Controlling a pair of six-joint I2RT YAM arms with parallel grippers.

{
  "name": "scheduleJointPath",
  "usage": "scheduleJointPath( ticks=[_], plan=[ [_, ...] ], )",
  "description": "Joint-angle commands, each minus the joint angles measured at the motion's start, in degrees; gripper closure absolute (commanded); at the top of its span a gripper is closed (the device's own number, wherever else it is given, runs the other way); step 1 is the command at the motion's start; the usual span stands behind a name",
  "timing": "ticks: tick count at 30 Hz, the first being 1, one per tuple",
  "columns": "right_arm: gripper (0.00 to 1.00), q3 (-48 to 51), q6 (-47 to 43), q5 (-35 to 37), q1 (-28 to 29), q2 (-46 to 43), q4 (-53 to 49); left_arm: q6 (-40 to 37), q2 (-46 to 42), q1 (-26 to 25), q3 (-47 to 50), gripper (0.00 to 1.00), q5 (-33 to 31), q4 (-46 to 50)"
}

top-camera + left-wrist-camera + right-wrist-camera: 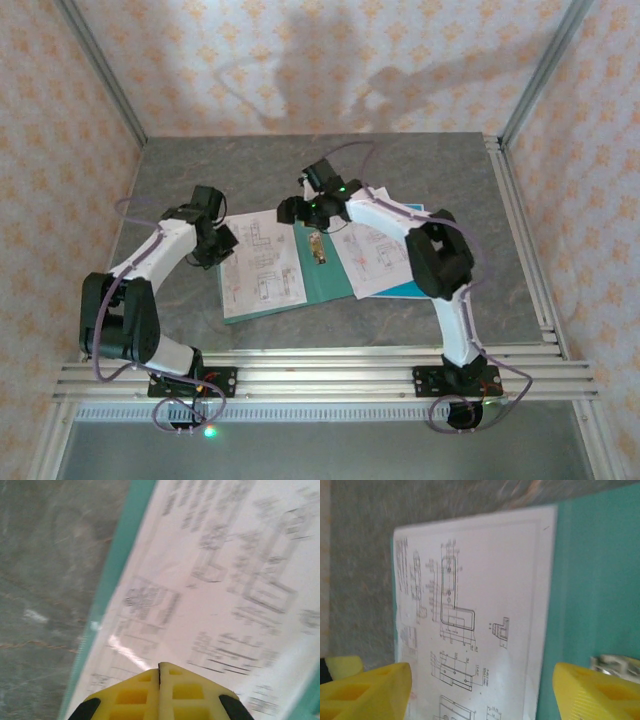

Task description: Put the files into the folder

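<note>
My left gripper hovers by the folder's outer rim (221, 288), so it should come in and steady the folder's near end (251, 298) while my right gripper works the clip.
The teal folder (325, 282) lies open on the grey table, its metal clip (317, 248) at the spine. One file (262, 270) lies on the left cover and another file (375, 258) lies askew on the right cover. My left gripper (222, 243) is at the left sheet's outer edge. In the left wrist view it (160, 667) is shut with nothing between the fingers, just over the printed file (215, 580) and beside the folder's rim (120, 555). My right gripper (293, 210) hovers at the folder's far edge, open (482, 695) over a file (470, 605) and bare folder (595, 580).
The grey table (200, 165) has free room behind and to the sides of the folder. Aluminium rails (330, 365) run along the near edge and the right side (520, 230). Patterned walls enclose the table. The clip (615, 662) shows by my right finger.
</note>
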State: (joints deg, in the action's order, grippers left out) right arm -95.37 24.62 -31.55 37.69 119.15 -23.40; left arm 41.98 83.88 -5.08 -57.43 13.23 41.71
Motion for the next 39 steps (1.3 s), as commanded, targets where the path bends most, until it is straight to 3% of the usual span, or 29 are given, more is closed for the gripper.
scheduleJointPath(
  ticks=[1, 7, 10, 15, 19, 23, 26, 32, 39],
  plan=[
    [0.28, 3.86, 4.67, 8.09, -1.16, -5.81, 0.21, 2.67, 0.37, -3.47, -2.72, 1.00, 1.53, -0.89],
    [0.68, 17.87, 17.51, 12.86, -1.75, -13.67, 4.69, 8.87, 6.56, -13.96, -7.78, 1.00, 2.73, -6.40],
    [0.77, 27.14, 25.13, 12.78, -0.93, -17.94, 10.77, 11.22, 9.49, -18.38, -9.22, 1.00, 1.82, -8.70],
    [0.76, 34.71, 31.33, 16.84, 2.66, -22.29, 13.97, 12.47, 7.62, -20.93, -5.83, 1.00, -2.97, -6.26],
    [0.74, 38.35, 36.33, 15.97, 3.32, -22.41, 17.16, 9.34, 2.50, -20.69, -0.11, 1.00, -5.42, -2.90],
    [0.72, 38.71, 37.78, 16.64, 4.62, -21.84, 18.48, 7.36, -0.03, -20.19, 5.20, 1.00, -6.17, -0.96],
    [0.71, 37.81, 37.41, 17.61, 5.45, -21.03, 18.01, 6.49, -1.56, -16.95, 8.43, 1.00, -5.33, -1.99],
    [0.74, 38.02, 37.82, 18.36, 5.55, -18.40, 17.67, 3.87, 0.22, -12.44, 0.92, 1.00, -5.92, -2.81],
    [0.74, 38.77, 38.48, 19.19, 5.55, -16.93, 17.15, 2.69, 12.77, -10.39, -8.13, 1.00, -6.97, -4.88]
  ],
)
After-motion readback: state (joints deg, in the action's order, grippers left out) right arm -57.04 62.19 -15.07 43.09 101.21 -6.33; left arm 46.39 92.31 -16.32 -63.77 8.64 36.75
